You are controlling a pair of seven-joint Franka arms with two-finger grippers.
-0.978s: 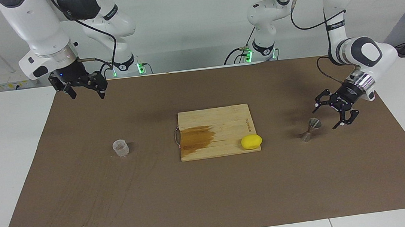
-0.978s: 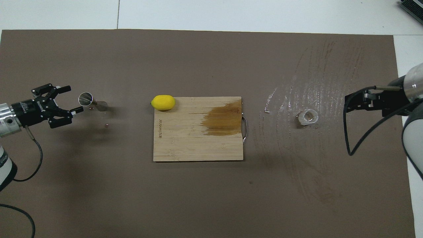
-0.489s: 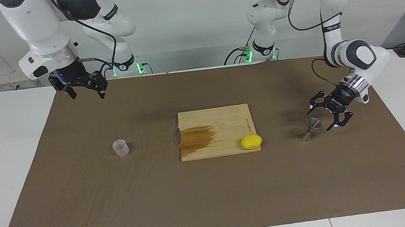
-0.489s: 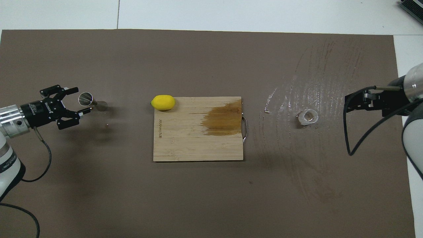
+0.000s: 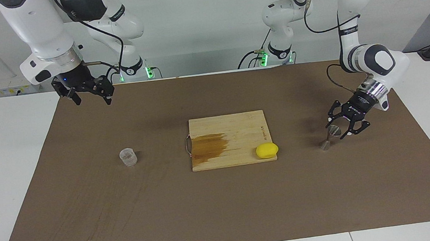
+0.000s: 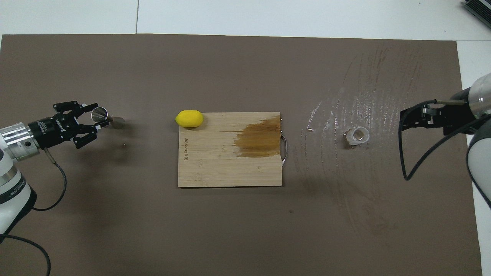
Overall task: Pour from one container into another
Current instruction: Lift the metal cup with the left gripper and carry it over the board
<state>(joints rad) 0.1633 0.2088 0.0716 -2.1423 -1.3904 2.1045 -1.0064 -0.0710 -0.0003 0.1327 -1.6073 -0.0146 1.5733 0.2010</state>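
I see a drop [image 6: 124, 145] on the mat beside the silver jigger [image 6: 100, 115], so I should expect another hidden drop to show when I carry the jigger away.
The silver jigger [image 5: 329, 138] stands on the brown mat toward the left arm's end of the table; in the overhead view [image 6: 100, 114] its open top shows. My left gripper [image 5: 336, 128] is open, with one finger on each side of the jigger's upper cone [image 6: 94, 119]; I cannot tell if they touch it. The clear ribbed cup [image 5: 128, 156] stands on the mat toward the right arm's end [image 6: 358, 135]. My right gripper [image 5: 92, 101] is open and empty, waiting high above the mat's right end in the overhead view.
A wooden cutting board [image 5: 239, 126] with a dark wet stain lies mid-table [image 6: 215, 165]. A yellow lemon [image 5: 267, 150] rests on the board's corner toward the jigger [image 6: 189, 118]. Wet streaks mark the mat [image 6: 345, 99] around the cup.
My left gripper has moved in toward the jigger and now straddles its upper cone, still open. The right arm, cup, board and lemon have not moved.
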